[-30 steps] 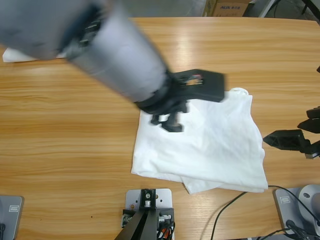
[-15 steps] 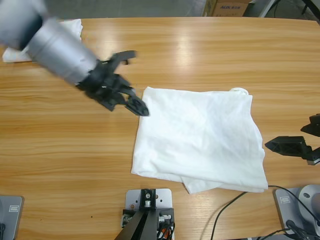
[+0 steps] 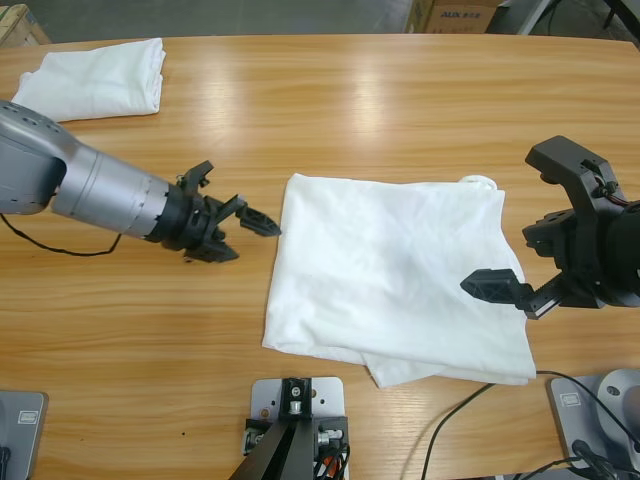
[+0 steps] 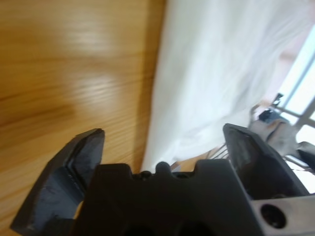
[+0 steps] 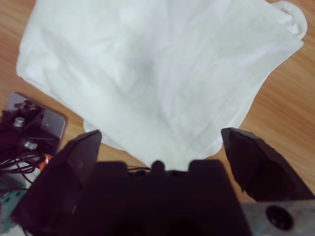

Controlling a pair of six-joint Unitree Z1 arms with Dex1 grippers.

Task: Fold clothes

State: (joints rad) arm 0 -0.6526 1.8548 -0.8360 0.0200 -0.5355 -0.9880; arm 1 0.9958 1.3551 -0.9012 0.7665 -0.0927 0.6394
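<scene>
I expect the layers of the white T-shirt (image 3: 395, 275) to fold over together into a narrow rectangle when I move its edge across, because it has a soft, rounded edge (image 3: 280, 255).
A white T-shirt (image 3: 400, 275), folded into a rough rectangle, lies flat on the table right of centre, with its collar (image 3: 480, 182) at the far right corner. My left gripper (image 3: 238, 205) is open just off the shirt's left edge; in the left wrist view that gripper (image 4: 165, 137) faces the shirt (image 4: 211, 73) edge-on. My right gripper (image 3: 505, 220) is wide open over the shirt's right side, and the right wrist view has this gripper (image 5: 162, 142) looking down on the shirt (image 5: 157, 64). Neither holds anything.
A second folded white T-shirt (image 3: 95, 80) lies at the table's far left corner. A cardboard box (image 3: 455, 15) stands beyond the far edge. Black cables (image 3: 470, 410) run over the near right of the table. Bare wood (image 3: 330, 100) lies between the two shirts.
The left arm swung off the shirt and back to the left, settling low beside its left edge. The right gripper moved in from the right edge over the shirt's right side.
</scene>
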